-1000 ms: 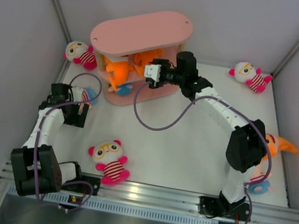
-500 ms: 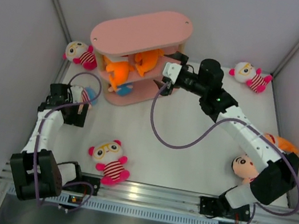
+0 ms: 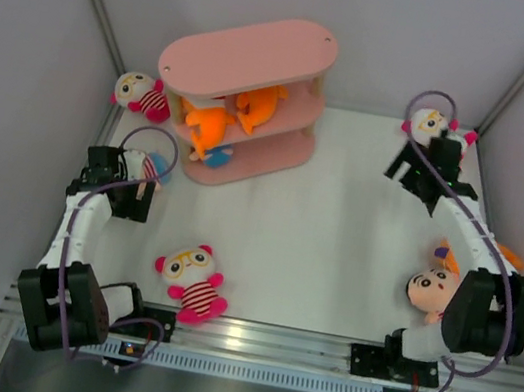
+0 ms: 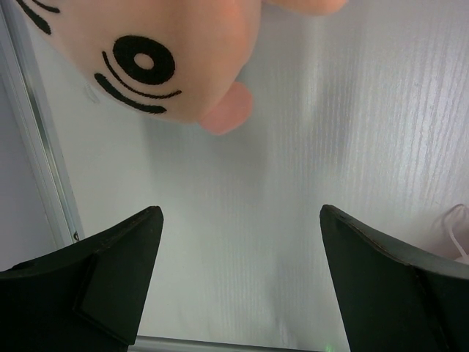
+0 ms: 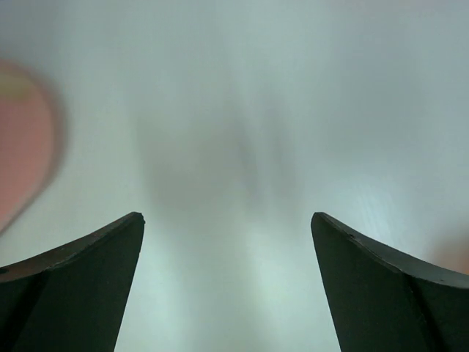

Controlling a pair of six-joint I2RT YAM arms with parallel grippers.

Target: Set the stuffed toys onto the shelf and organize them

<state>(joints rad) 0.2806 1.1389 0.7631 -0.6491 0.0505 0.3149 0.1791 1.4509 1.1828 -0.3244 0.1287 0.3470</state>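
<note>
The orange shark's tail [image 3: 511, 257] is clear of the peach-faced doll, so my open right gripper keeps going toward the shark's body until its fingers straddle it.
The pink shelf [image 3: 249, 58] stands at the back, left of centre. Two orange sharks [image 3: 209, 127] [image 3: 259, 104] lie on its middle tier, and a bit of blue plush [image 3: 216, 156] on the bottom one. White-faced dolls lie beside the shelf [image 3: 138, 93], near the front [image 3: 192, 278] and at the far right [image 3: 425, 123]. My left gripper [image 3: 133, 198] [image 4: 242, 220] is open and empty, just short of a peach-faced doll [image 3: 153, 168] [image 4: 161, 51]. My right gripper [image 3: 410, 173] [image 5: 227, 220] is open and empty over bare table, next to the far-right doll.
Another peach-faced doll [image 3: 428, 286] and an orange shark [image 3: 505, 257] lie at the right edge, partly behind my right arm. Grey walls close in the left, back and right. A metal rail [image 3: 257, 337] runs along the front.
My right arm has drawn back from the shelf and swung to the far right corner, its gripper open. My left arm has not moved.
</note>
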